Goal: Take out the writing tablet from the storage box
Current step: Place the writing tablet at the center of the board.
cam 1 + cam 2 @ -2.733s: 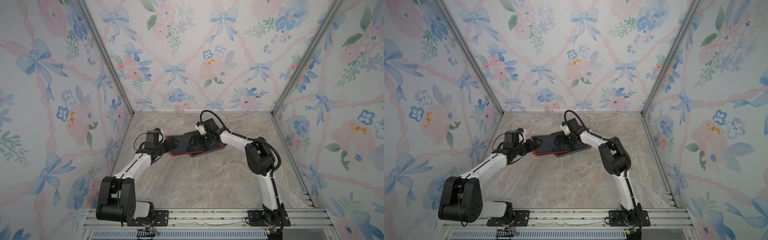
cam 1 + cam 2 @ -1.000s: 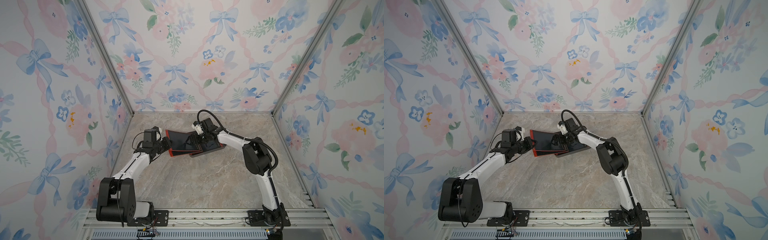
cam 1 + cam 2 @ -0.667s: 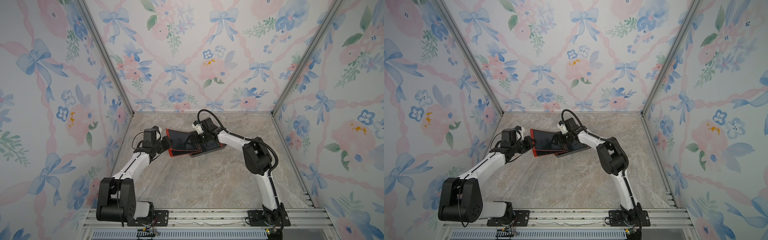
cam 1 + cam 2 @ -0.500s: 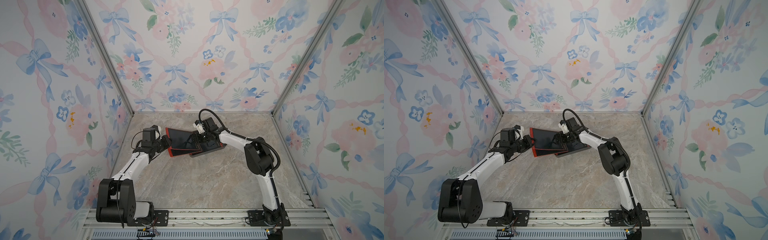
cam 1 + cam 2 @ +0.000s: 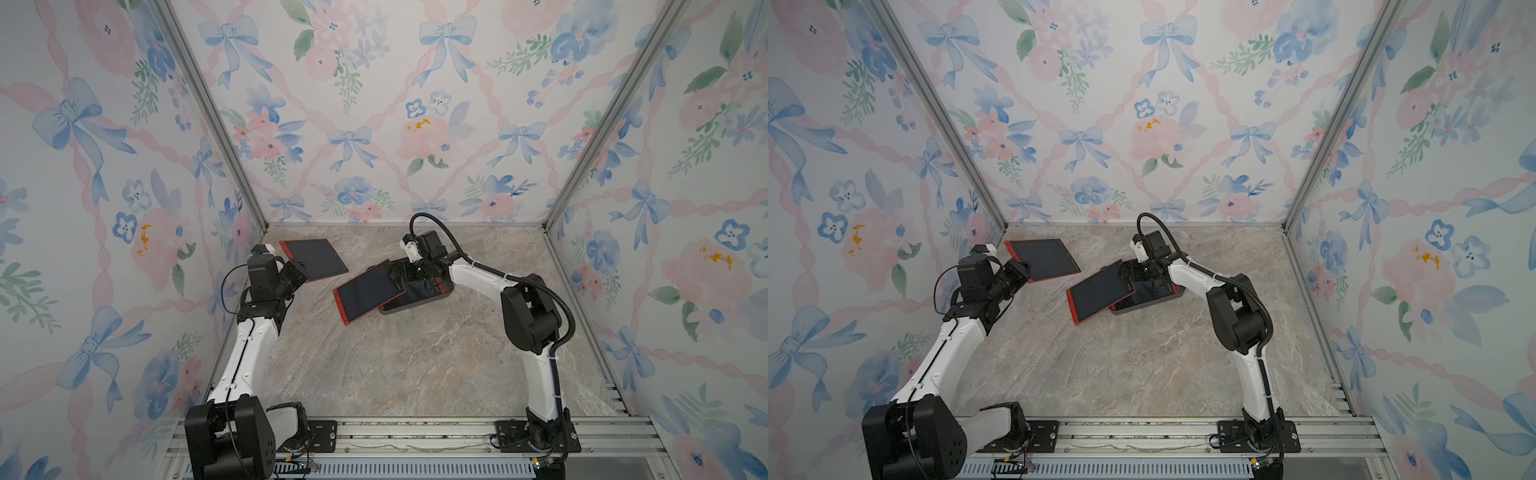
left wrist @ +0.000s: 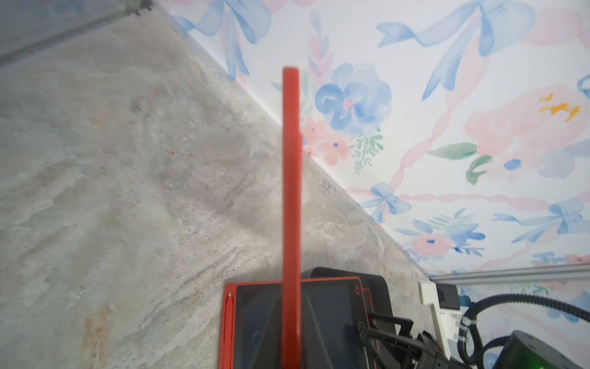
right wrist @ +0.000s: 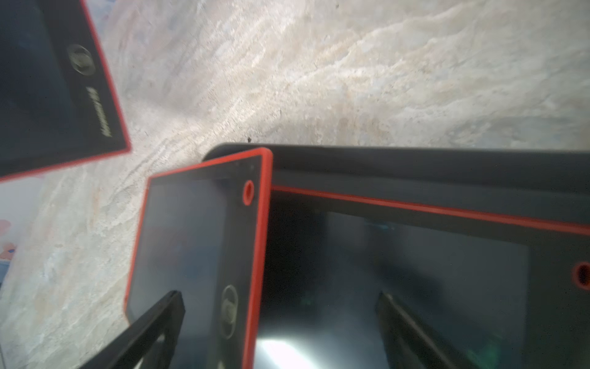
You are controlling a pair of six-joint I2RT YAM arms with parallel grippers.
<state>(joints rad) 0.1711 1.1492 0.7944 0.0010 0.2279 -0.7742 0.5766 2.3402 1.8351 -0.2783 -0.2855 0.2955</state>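
Note:
The second tablet's red end (image 5: 341, 307) sticks out of the storage box far from my right gripper, so my left gripper should put its tablet (image 5: 316, 259) down before reaching there.
In both top views my left gripper (image 5: 301, 268) (image 5: 1022, 269) is shut on the short edge of a red-framed writing tablet (image 5: 313, 259) (image 5: 1042, 259), held in the air near the back left corner. The left wrist view shows that tablet edge-on as a red bar (image 6: 291, 191). A second tablet (image 5: 368, 291) (image 7: 191, 239) leans half out of the dark storage box (image 5: 415, 306) (image 7: 383, 159) onto the table. A third tablet (image 7: 415, 271) lies flat inside the box. My right gripper (image 5: 409, 272) (image 7: 281, 319) hovers open over the box, holding nothing.
The marble table (image 5: 395, 365) is walled by floral panels on three sides. An aluminium corner post (image 5: 216, 124) stands close behind the held tablet. The arm bases sit on the front rail (image 5: 395, 432).
My left arm has carried its tablet away from the box, up and toward the back left corner. The second tablet now shows, lying half out of the box. The right gripper has stayed over the box.

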